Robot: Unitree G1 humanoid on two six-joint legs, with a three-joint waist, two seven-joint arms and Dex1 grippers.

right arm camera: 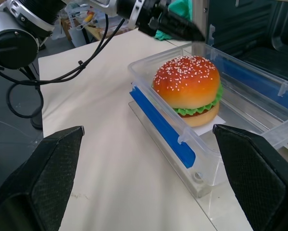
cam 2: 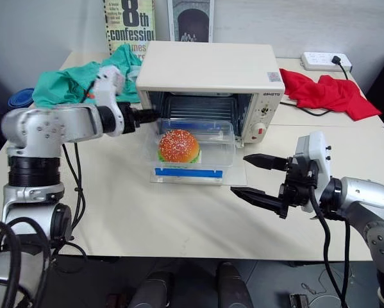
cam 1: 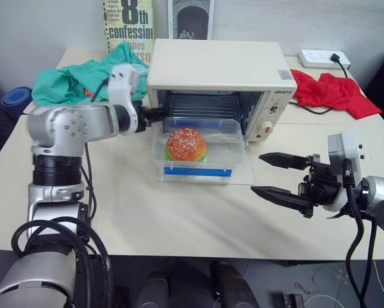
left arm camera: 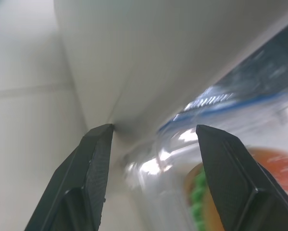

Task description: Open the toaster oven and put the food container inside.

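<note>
My left gripper is by the container at its far corner point(cam 1: 164, 123), and the container is mostly outside the oven. Both my grippers should close and push from the near blue clip point(cam 1: 198, 172).
The cream-white toaster oven point(cam 1: 214, 64) stands at the back of the table with its glass door point(cam 1: 242, 179) dropped flat. On that door lies the clear food container point(cam 1: 197, 171) with blue clips and a sesame-bun burger point(cam 1: 186, 145) inside; its far side reaches the oven's mouth. My left gripper point(cam 1: 154, 115) hangs at the oven's front left corner, just off the container's far left corner. Its fingers point(left arm camera: 93, 163) stand apart with nothing between them. My right gripper point(cam 1: 257, 173) is open to the right of the container, fingers pointing at it, not touching.
A green cloth point(cam 1: 70, 80) is heaped left of the oven, behind my left arm. A red cloth point(cam 1: 333, 90) and a white power strip point(cam 1: 323, 59) lie at the back right. A book point(cam 1: 129, 25) leans on the wall. Bare tabletop point(cam 1: 179, 218) stretches to the near edge.
</note>
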